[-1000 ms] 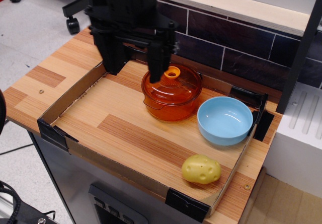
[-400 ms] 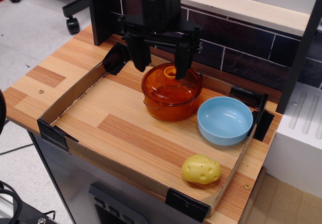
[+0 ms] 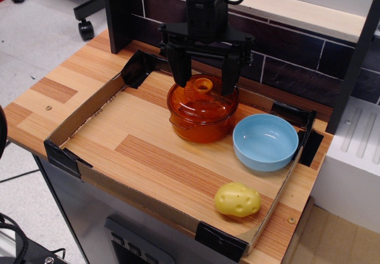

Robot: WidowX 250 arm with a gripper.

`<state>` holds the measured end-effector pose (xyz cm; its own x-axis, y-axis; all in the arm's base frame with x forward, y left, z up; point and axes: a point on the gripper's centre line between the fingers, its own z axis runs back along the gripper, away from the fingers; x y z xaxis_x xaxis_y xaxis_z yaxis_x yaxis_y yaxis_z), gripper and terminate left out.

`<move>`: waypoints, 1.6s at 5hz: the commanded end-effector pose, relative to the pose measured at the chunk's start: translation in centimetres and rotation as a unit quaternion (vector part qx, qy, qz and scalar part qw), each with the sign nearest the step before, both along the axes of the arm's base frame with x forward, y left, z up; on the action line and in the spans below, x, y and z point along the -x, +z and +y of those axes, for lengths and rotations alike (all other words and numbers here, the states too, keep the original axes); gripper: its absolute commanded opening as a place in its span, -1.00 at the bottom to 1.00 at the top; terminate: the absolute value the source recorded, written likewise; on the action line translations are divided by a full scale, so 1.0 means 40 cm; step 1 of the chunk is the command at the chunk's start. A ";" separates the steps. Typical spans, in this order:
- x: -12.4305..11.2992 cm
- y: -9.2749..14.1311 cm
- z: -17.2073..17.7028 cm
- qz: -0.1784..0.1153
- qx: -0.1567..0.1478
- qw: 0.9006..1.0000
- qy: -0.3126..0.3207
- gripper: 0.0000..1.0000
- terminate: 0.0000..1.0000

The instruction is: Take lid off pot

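Note:
My gripper will find the pot empty when it lifts the domed lid [image 3: 202, 101], because the pot's see-through side [image 3: 202, 132] shows an even amber-orange tint.
The amber-orange pot [image 3: 200, 124] stands at the back middle of the cardboard tray. Its domed lid [image 3: 202, 101] sits on it, with the small yellow-orange ring knob [image 3: 203, 86] at the centre. My black gripper [image 3: 205, 86] hangs over the pot, open, with one finger [image 3: 181, 77] left of the knob and the other to its right. The fingers straddle the knob with a gap on each side and do not touch it.
A light-blue bowl [image 3: 265, 141] stands right of the pot, close to it. A yellow toy potato [image 3: 237, 199] lies at the tray's front right. Low cardboard walls [image 3: 83, 113] ring the tray. A dark tiled wall [image 3: 285, 50] stands behind.
My gripper has moved right from the pot's left side to above the lid, so its open fingers now straddle the knob. The pot and lid have not moved.

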<state>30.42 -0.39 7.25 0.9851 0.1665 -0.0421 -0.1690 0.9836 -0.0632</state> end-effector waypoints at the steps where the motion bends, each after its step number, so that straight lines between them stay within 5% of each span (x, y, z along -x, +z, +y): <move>1: -0.022 0.011 0.000 -0.028 -0.009 1.000 0.000 1.00 -1.00; 4: -0.029 -0.023 0.017 -0.023 -0.025 0.999 0.002 1.00 -1.00; 5: -0.023 -0.025 0.018 -0.027 -0.026 0.999 0.002 -1.00 -1.00; 8: -0.019 0.067 0.038 -0.061 -0.002 0.998 0.023 -1.00 -1.00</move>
